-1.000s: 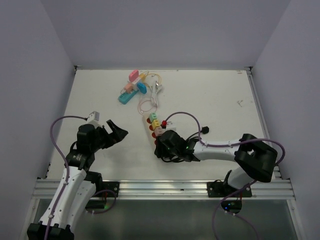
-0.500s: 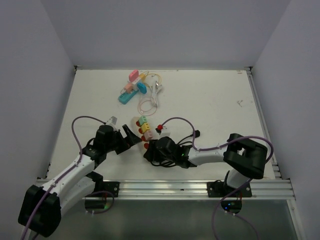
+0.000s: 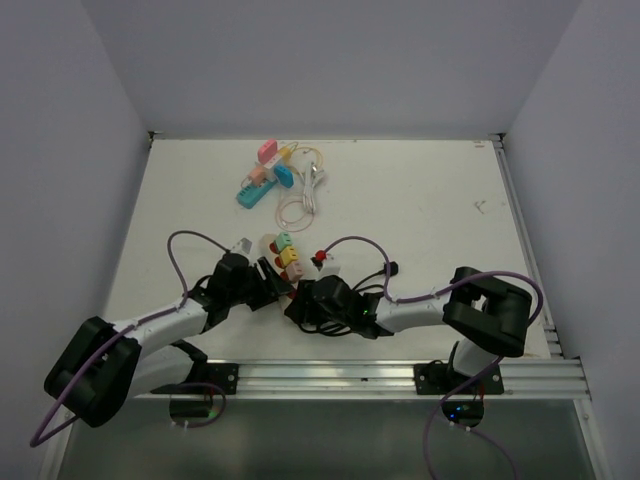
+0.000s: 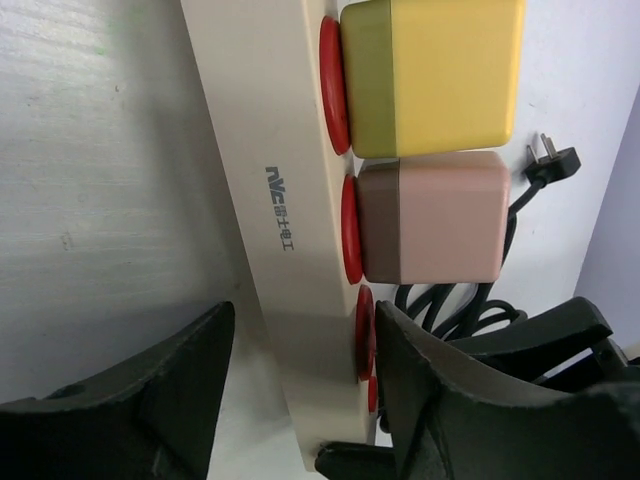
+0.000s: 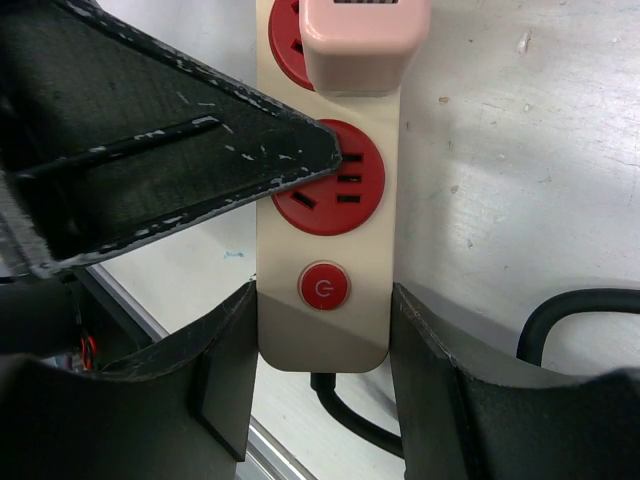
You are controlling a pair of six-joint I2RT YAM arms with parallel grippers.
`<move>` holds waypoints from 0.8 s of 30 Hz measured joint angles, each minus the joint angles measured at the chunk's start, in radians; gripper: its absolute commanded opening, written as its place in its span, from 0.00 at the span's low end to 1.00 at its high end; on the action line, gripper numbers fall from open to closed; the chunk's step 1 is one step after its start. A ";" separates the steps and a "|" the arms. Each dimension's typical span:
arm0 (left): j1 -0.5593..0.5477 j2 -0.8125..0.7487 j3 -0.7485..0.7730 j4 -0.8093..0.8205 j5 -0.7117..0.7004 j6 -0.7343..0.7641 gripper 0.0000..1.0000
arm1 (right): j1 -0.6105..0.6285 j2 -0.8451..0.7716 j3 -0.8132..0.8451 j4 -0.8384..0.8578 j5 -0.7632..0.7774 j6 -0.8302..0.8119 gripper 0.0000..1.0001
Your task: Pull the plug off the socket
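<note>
My right gripper is closed on the power strip's end point(image 5: 325, 338). My left gripper should therefore hold the power strip while my right gripper opens and grabs the pink plug point(image 3: 294, 270).
A cream power strip point(image 4: 275, 150) with red sockets lies on the table, also seen from above point(image 3: 270, 244). A yellow plug point(image 4: 430, 75) and a pink plug point(image 4: 430, 215) sit in it; the top view also shows a green plug point(image 3: 284, 240). My left gripper point(image 4: 305, 320) straddles the strip just below the pink plug. One finger point(image 4: 420, 350) touches the red socket face; the other stands a little off the strip's back. My right gripper point(image 5: 325, 300) is shut on the strip's end beside the power button point(image 5: 324, 286). The pink plug point(image 5: 365, 40) is just beyond it.
The strip's black cable point(image 4: 450, 305) coils beside my right arm, its black plug point(image 3: 393, 268) loose on the table. Several colourful adapters point(image 3: 265, 175) and a coiled thin cable point(image 3: 300, 205) lie at the back. An aluminium rail point(image 3: 330, 375) runs along the near edge.
My left arm has swung right and reached down to the strip, and its jaws have narrowed around it. My right gripper has drawn the strip slightly left and nearer.
</note>
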 measured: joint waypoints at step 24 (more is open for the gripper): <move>-0.012 0.027 -0.059 0.154 0.005 -0.027 0.00 | 0.005 -0.154 -0.021 -0.072 -0.019 -0.054 0.97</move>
